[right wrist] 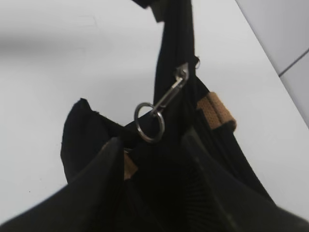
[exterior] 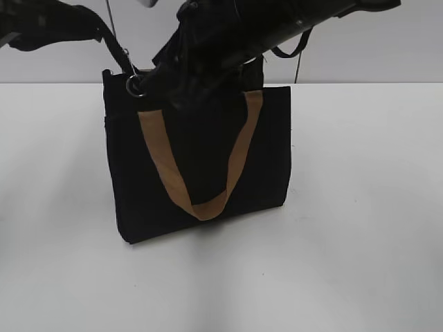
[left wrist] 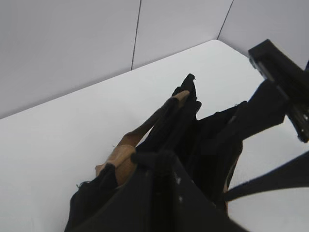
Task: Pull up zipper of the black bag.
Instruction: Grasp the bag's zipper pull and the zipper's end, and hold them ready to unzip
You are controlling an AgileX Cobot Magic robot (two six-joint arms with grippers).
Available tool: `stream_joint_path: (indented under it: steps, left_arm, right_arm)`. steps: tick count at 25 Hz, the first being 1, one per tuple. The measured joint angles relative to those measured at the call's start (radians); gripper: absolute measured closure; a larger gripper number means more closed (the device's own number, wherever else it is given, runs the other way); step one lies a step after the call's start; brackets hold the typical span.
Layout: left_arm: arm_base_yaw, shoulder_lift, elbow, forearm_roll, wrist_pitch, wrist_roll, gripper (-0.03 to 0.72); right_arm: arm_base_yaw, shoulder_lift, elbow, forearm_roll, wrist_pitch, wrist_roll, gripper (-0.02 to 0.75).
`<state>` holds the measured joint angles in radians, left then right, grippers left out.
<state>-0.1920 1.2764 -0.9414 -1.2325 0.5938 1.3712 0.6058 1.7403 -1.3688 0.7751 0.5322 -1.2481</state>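
The zipper pull's ring is hanging past the open fingers of my right gripper, so my left gripper should keep the black strap steady while my right gripper grabs the ring.
The black bag stands upright on the white table, with a tan handle hanging down its front. My left gripper is at the bag's top left corner. In the left wrist view it is shut on the end of the black strap that rises from the bag's top left corner. My right gripper reaches across to the top edge from the right. In the right wrist view its fingers stand apart on either side of the top edge. The silvery clip-like zipper pull with its ring lies just beyond them. The zipper line itself is lost in the dark fabric.
The white table stretches around the bag, with a grey wall behind it. The right arm crosses above the bag's top. The black strap rises past the zipper pull. A tan handle end shows on the far side.
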Motion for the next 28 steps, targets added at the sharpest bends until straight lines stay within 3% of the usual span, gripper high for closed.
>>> stream_joint_path:
  steps: [8,28]
  left_arm:
    - [0.000,0.000,0.000,-0.014,0.007,0.002,0.662]
    - [0.000,0.000,0.000,-0.014,0.022,0.005,0.662]
  right_arm:
    - [0.001,0.004,0.000,0.076,-0.031,-0.029,0.429]
    - [0.001,0.081,-0.059,0.085,0.016,-0.047,0.436]
